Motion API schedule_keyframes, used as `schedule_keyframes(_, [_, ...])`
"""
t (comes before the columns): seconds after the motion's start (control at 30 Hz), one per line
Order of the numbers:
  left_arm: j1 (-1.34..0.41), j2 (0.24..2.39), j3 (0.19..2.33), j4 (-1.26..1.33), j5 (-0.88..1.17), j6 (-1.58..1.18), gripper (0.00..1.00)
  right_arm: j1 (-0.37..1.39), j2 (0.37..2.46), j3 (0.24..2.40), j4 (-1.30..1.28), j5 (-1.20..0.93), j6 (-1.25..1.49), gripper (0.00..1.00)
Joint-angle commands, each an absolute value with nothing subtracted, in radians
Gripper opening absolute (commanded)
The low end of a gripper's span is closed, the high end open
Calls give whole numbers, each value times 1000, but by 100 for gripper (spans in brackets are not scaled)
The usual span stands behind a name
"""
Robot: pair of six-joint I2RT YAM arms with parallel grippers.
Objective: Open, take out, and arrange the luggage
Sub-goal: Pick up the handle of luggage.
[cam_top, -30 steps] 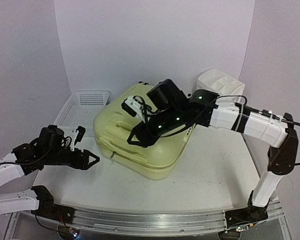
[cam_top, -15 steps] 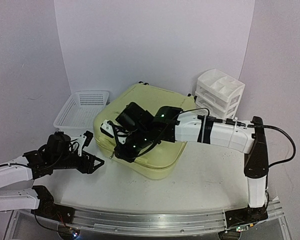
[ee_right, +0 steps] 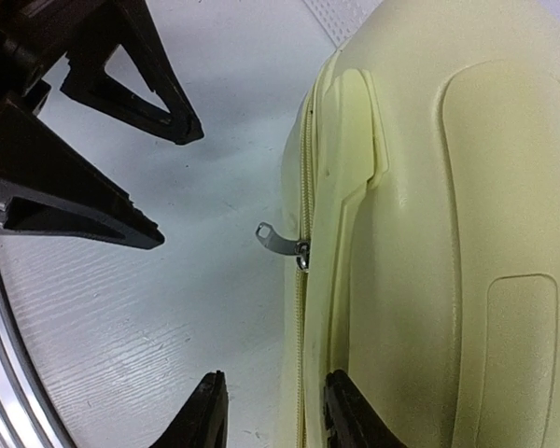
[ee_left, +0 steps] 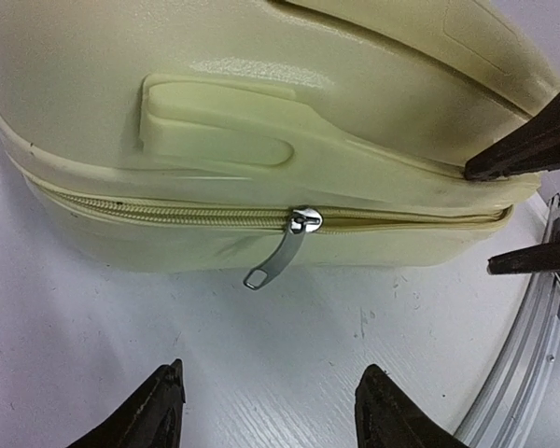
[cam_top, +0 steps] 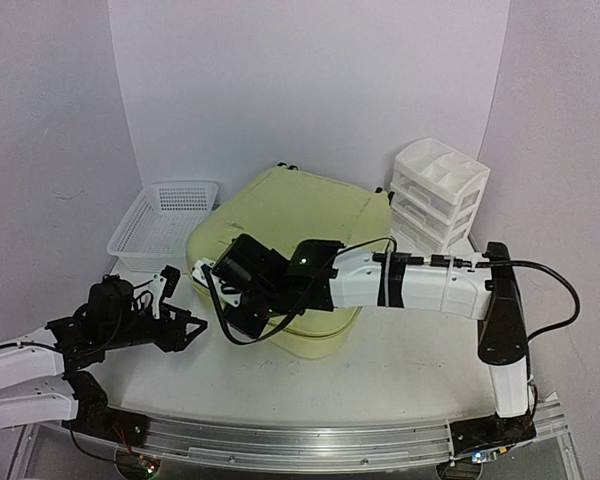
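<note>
The handle sits off-centre [ee_right: 317, 347] in my open right gripper. Next, I center that gripper and close it tight on the handle [ee_left: 434, 175] before my left gripper takes the zip pull.
The luggage [cam_top: 310, 225], a pale yellow-green hard-shell suitcase, lies flat and zipped shut in the middle of the table. A metal zip pull [ee_left: 280, 257] hangs from its zipper [ee_left: 168, 215] on the near-left side, under a moulded handle [ee_left: 224, 131]. My left gripper [ee_left: 273, 411] is open above the table, facing the pull with a gap between. My right gripper [ee_right: 273, 420] reaches across the shell to the same edge and is open. One finger hangs over the table, the other over the shell [ee_right: 448, 187]. The zip pull [ee_right: 280, 241] lies ahead of it, untouched.
A white mesh basket [cam_top: 165, 225] stands at the back left. A white drawer organizer [cam_top: 435, 190] stands at the back right. The metal rail [cam_top: 300, 435] runs along the front edge. Both grippers [cam_top: 190, 328] [cam_top: 232, 318] crowd the suitcase's near-left corner.
My right arm has swung from above the lid down to the suitcase's near-left edge. My left gripper has dropped lower on the table. Both pairs of jaws have narrowed somewhat.
</note>
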State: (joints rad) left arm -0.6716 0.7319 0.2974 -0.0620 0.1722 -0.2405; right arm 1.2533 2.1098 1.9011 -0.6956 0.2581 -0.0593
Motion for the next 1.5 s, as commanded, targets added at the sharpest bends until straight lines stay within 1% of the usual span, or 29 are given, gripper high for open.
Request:
schedule_keyframes(0.0, [-673, 675, 252, 44, 149, -306, 63, 1239, 2058, 1815, -585, 429, -69, 38])
schedule_keyframes(0.2, [-673, 663, 237, 55, 159, -315, 63, 1256, 1960, 1713, -531, 422, -112, 49])
schedule_keyframes(0.4, [-673, 621, 226, 59, 204, -315, 66, 1258, 1933, 1672, -512, 435, -118, 53])
schedule_keyframes(0.57, [-673, 581, 204, 59, 216, -307, 66, 1258, 1993, 1677, -518, 424, -116, 54])
schedule_keyframes(0.77, [-673, 591, 212, 60, 234, -297, 67, 1259, 2009, 1661, -518, 386, -106, 53])
schedule_keyframes(0.97, [-673, 618, 222, 63, 244, -290, 67, 1259, 2031, 1667, -510, 342, -110, 49])
schedule_keyframes(1.0, [-673, 622, 224, 62, 246, -289, 67, 1259, 2036, 1671, -506, 336, -110, 47])
schedule_keyframes(1.03, [-673, 624, 227, 62, 247, -287, 67, 1259, 2038, 1675, -504, 331, -110, 42])
schedule_keyframes(1.17, [-673, 622, 229, 64, 247, -288, 67, 1259, 2010, 1667, -480, 327, -109, 19])
schedule_keyframes(1.33, [-673, 634, 231, 65, 252, -284, 67, 1258, 1925, 1631, -435, 358, -102, 1])
schedule_keyframes(1.47, [-673, 660, 236, 73, 248, -268, 67, 1258, 1874, 1623, -433, 392, -89, 0])
